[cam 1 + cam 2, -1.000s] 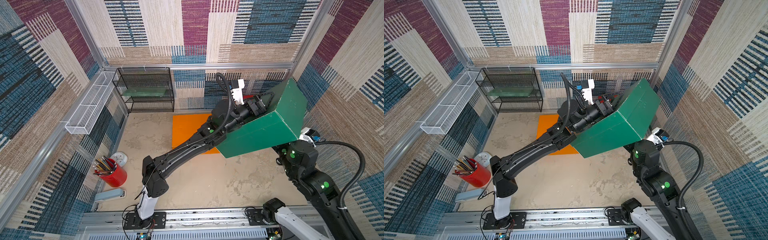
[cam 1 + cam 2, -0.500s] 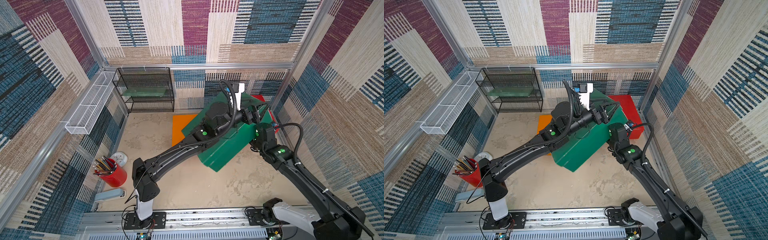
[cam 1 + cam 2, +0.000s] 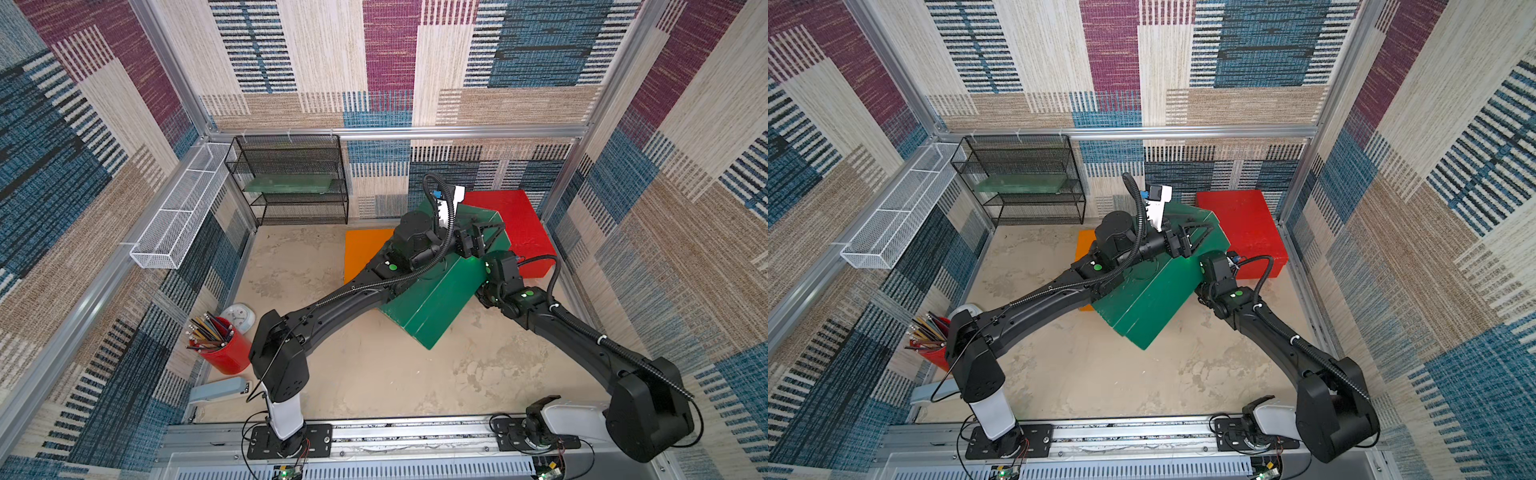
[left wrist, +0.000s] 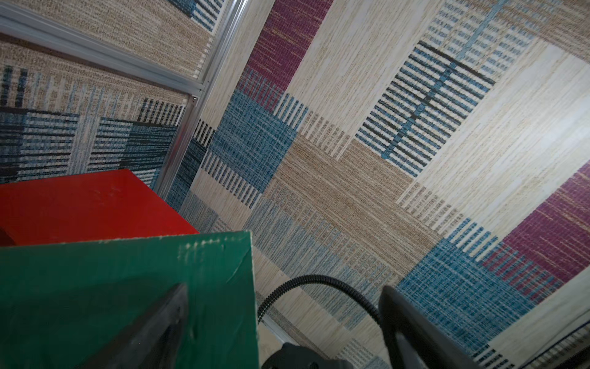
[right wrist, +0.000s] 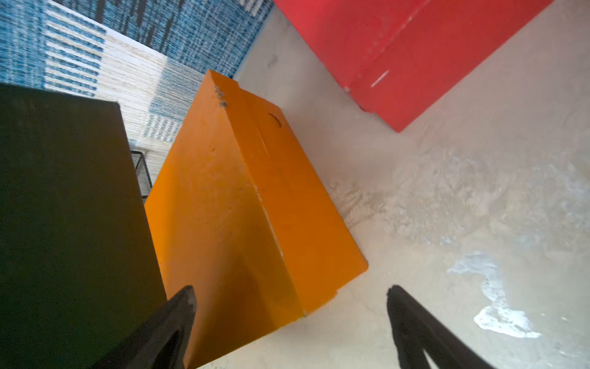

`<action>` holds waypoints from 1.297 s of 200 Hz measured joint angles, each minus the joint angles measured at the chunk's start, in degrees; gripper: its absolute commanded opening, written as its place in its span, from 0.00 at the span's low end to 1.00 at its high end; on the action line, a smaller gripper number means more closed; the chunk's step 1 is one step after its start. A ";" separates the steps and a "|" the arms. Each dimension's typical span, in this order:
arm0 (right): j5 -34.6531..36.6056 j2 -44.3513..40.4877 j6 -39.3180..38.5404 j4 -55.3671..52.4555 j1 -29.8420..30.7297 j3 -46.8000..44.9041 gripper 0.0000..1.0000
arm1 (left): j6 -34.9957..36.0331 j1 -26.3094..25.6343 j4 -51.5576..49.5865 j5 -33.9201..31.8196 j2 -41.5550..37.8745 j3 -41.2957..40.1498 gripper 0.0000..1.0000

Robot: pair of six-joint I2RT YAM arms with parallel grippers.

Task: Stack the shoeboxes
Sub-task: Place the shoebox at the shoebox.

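The green shoebox lies at a slant across the orange shoebox, with its near corner jutting out [image 3: 424, 337], so next my right gripper moves back along its long side [image 3: 456, 302] and guides the green shoebox square.
The dark green shoebox [image 3: 432, 299] [image 3: 1150, 299] sits tilted, its far end over the orange shoebox [image 3: 365, 249] [image 3: 1084, 245], which lies on the floor. The red shoebox [image 3: 519, 224] [image 3: 1246, 224] stands in the back right corner. My left gripper [image 3: 482, 239] [image 4: 284, 289] is open at the green box's upper far edge. One of its fingers [image 4: 153, 329] lies on the green face [image 4: 95, 287] and the other stands clear of it. My right gripper [image 5: 292, 289] is open below the green box's right side. One finger lies against the box's dark face [image 5: 64, 223].
A black wire shelf [image 3: 291, 183] with a flat green board stands at the back left. A white wire basket [image 3: 178, 216] hangs on the left wall. A red pencil cup [image 3: 224, 349], a small clock [image 3: 239, 318] and a stapler [image 3: 218, 390] sit at the front left. Walls close in beside the red box.
The green shoebox has come down from high at the right and moved left over the orange one. Both arms came with it. The red shoebox is now uncovered.
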 measured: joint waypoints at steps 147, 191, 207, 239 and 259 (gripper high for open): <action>-3.34 11.34 0.20 4.17 -5.11 5.73 0.95 | -0.59 7.19 -1.81 6.14 9.31 7.23 0.94; -0.46 8.90 -3.78 -6.80 -5.27 8.17 0.95 | -3.37 7.78 -1.86 8.79 11.08 8.76 0.94; 0.04 7.06 -5.60 -9.81 -5.60 7.67 0.95 | -4.63 7.80 -1.79 9.75 12.02 9.57 0.94; 0.24 3.93 -8.13 -12.11 -5.73 5.03 0.95 | -4.35 7.98 -1.57 9.64 13.99 10.60 0.94; -0.26 2.45 -9.42 -11.65 -5.79 2.19 0.95 | -3.85 8.00 -1.99 9.31 14.67 10.84 0.94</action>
